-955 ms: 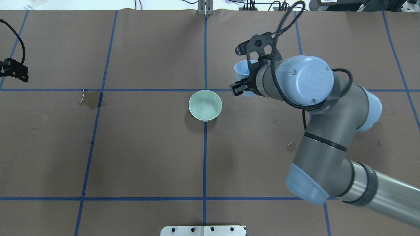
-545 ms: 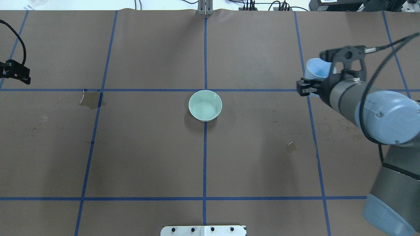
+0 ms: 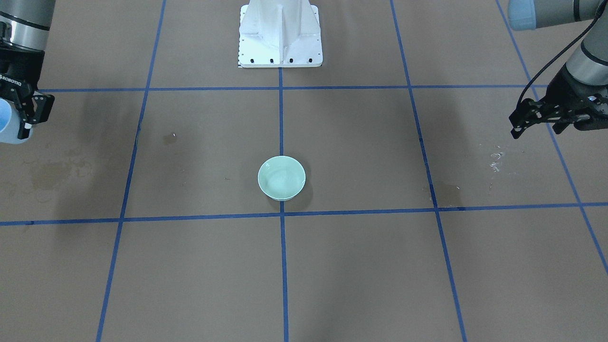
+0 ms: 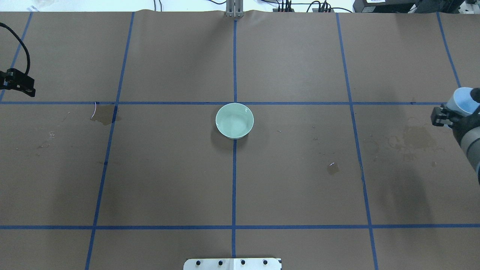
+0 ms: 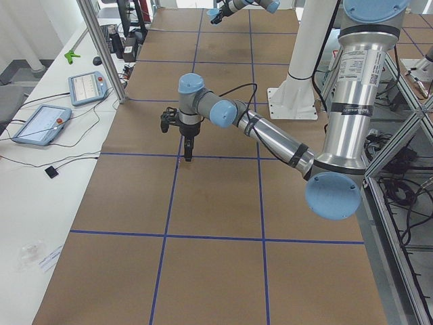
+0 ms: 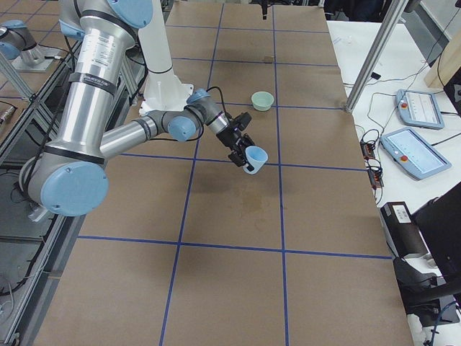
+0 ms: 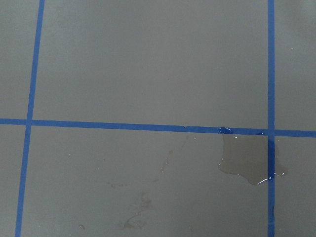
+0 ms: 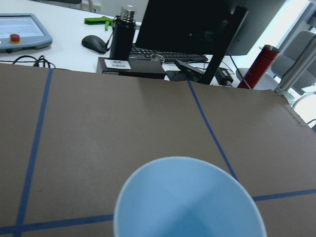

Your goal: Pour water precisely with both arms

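My right gripper should turn the light-blue cup upright, since the cup is slanting in it above the table, and then lower the cup to the brown tabletop [image 3: 41, 137].
A mint-green bowl [image 4: 234, 120] stands at the table's centre and also shows in the front view [image 3: 281, 177]. Faint glints in it look like water [image 4: 240, 123]. My right gripper [image 4: 450, 112] is shut on a light-blue cup [image 4: 463, 100] at the table's far right, held above the table well away from the bowl. The right wrist view looks into the cup's mouth [image 8: 187, 202], and I make out no liquid there. My left gripper [image 4: 17, 82] hangs at the far left edge, pointing down, its fingers open and empty [image 3: 522, 121].
Wet patches lie on the brown paper: one at the left [image 4: 107, 114], which also shows in the left wrist view [image 7: 247, 163], a small one right of centre [image 4: 332, 168], and stains at the far right [image 4: 414, 137]. The white pedestal [image 3: 280, 33] is on the robot's side.
My right arm has swung from beside the bowl to the table's far right edge, carrying the cup. The left gripper and the bowl have not moved.
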Controlling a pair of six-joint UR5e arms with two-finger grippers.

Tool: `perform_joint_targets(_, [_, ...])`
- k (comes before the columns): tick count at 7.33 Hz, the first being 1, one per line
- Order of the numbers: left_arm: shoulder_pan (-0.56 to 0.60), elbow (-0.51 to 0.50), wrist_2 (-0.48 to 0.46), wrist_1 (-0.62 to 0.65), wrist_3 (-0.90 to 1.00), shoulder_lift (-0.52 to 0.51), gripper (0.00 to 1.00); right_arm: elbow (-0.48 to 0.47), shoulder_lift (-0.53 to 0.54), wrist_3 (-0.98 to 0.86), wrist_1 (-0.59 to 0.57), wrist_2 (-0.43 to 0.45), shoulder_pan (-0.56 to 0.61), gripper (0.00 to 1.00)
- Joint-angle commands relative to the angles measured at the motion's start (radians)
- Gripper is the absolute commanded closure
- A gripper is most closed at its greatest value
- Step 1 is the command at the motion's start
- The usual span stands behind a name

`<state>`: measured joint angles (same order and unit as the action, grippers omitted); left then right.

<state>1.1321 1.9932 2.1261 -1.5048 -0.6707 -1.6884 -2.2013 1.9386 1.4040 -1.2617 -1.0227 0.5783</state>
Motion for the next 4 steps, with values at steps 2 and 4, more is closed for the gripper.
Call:
perform_joint_targets(2, [0.0,0.012,0.002,0.0,-0.003,-0.001,0.0,0.24,0.141,0.154,0.291,0.14,-0.037,1.0])
perform_joint_targets(4, [-0.002,0.015,0.002,0.0,-0.003,-0.001,0.0,0.386,0.192,0.225,0.491,0.212,-0.076,1.0])
